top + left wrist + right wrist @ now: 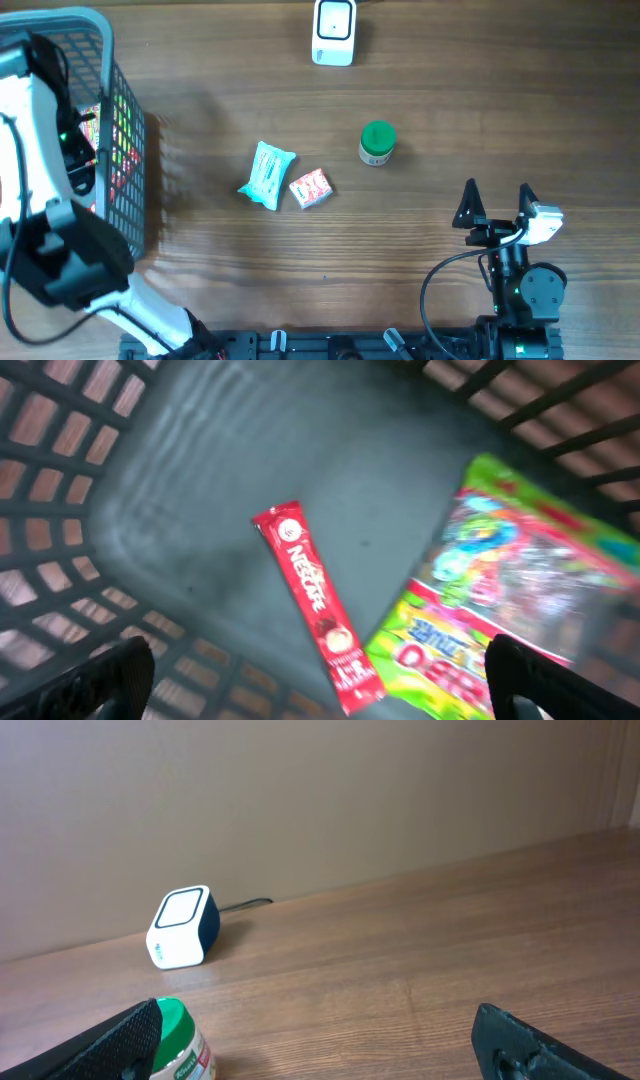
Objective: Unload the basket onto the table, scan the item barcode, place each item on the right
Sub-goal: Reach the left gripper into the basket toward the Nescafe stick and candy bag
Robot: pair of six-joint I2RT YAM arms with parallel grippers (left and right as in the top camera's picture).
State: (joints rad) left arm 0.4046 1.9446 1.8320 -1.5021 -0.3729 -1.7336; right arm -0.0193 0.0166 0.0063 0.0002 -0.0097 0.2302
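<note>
My left gripper keeps moving down, as its open fingers span the red Nescafe stick's narrow width (342, 653), until they're on either side of its middle (317, 604), then close.
My left gripper (322, 688) hangs open inside the grey basket (108, 62), above its floor. Below it lie a red Nescafe stick (318, 605) and a green candy bag (505, 595); the stick lies on the basket floor, untouched. The white barcode scanner (333, 32) stands at the table's far edge and also shows in the right wrist view as the scanner (183, 927). My right gripper (497, 205) rests open and empty near the front right. A green-lidded jar (377, 142) stands ahead of it, to its left.
A light blue packet (267, 175) and a small red-and-white packet (310, 188) lie side by side mid-table. The basket's grid walls (60, 480) close in around my left gripper. In the right wrist view, the jar (182, 1042) shows just beside my right gripper's left finger, but stands well ahead of it.
</note>
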